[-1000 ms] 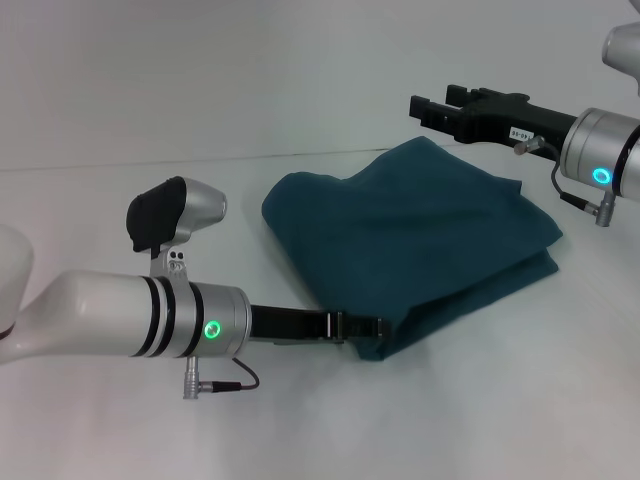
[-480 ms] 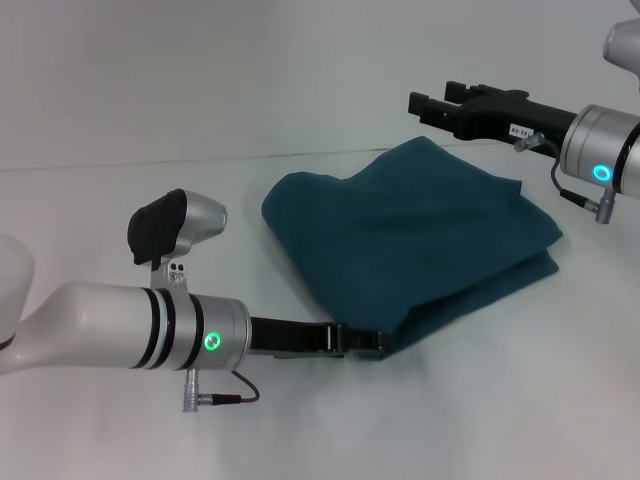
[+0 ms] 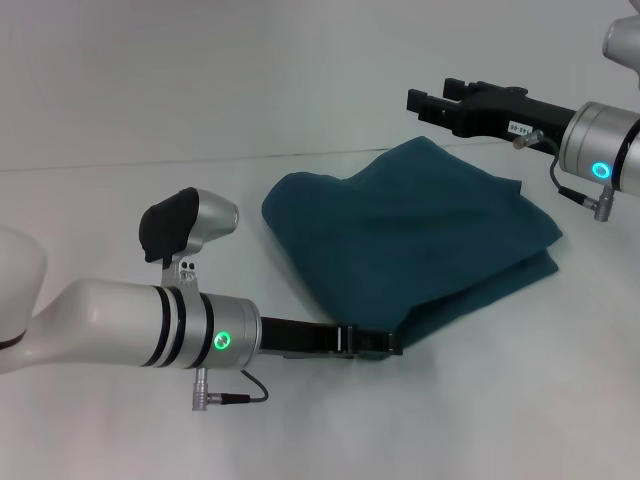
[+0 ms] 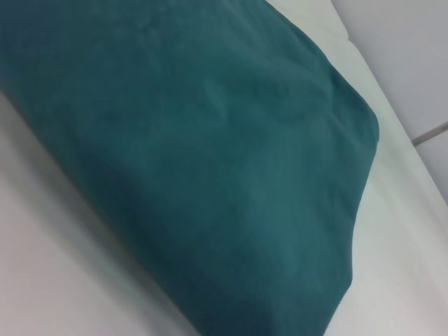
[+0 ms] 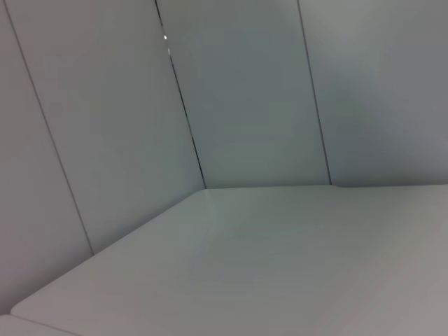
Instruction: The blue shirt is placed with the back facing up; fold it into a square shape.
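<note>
My left gripper should grab the shirt's near corner (image 3: 374, 320) and pull it toward its own arm to straighten the shirt, because the blue shirt's near edge (image 3: 482, 300) lies at a slant.
The blue shirt (image 3: 410, 235) lies folded into a thick, roughly square bundle in the middle of the white table. My left gripper (image 3: 388, 343) lies low on the table, its tip against the shirt's near corner. In the left wrist view the blue shirt (image 4: 210, 161) fills most of the picture from close up, smooth and plain. My right gripper (image 3: 428, 103) hangs open in the air above the shirt's far edge, apart from the cloth, holding nothing. The right wrist view holds only table and wall.
The white table (image 3: 500, 400) runs on all sides of the shirt. A pale panelled wall (image 5: 238, 91) stands behind it, meeting the table top (image 5: 280, 252) at the far edge.
My left arm has slid a little to the right and toward the near side along the shirt's near corner. The right gripper rose slightly. The shirt has kept its shape.
</note>
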`<act>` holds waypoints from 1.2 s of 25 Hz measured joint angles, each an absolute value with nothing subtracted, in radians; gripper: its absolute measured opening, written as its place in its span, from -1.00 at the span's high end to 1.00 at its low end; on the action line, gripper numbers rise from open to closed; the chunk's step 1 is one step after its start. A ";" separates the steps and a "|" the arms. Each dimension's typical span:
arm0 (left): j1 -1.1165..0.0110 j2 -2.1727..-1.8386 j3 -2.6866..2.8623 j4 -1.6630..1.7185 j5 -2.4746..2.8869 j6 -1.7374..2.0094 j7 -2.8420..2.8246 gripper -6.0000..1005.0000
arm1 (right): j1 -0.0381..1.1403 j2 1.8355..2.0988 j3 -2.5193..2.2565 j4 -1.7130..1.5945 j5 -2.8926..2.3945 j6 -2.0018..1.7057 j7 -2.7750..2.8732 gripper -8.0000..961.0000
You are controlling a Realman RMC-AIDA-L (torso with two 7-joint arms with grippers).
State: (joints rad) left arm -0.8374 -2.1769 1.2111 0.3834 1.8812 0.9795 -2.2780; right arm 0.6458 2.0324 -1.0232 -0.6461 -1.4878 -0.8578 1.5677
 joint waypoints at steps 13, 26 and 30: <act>-0.864 -2.177 1.227 0.383 1.861 0.956 -2.270 -0.61 | 0.649 2.033 -1.023 -0.646 -1.486 -0.856 1.567 -0.43; -0.856 -2.175 1.232 0.388 1.884 0.912 -2.250 -0.40 | 0.648 2.034 -1.023 -0.646 -1.486 -0.857 1.568 -0.43; -0.859 -2.174 1.244 0.389 1.888 0.902 -2.251 -0.20 | 0.648 2.034 -1.023 -0.647 -1.485 -0.857 1.568 -0.43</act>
State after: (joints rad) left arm -0.8587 -2.1744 1.2439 0.3892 1.8883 0.9024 -2.2511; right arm 0.6480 2.0340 -1.0232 -0.6469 -1.4854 -0.8568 1.5677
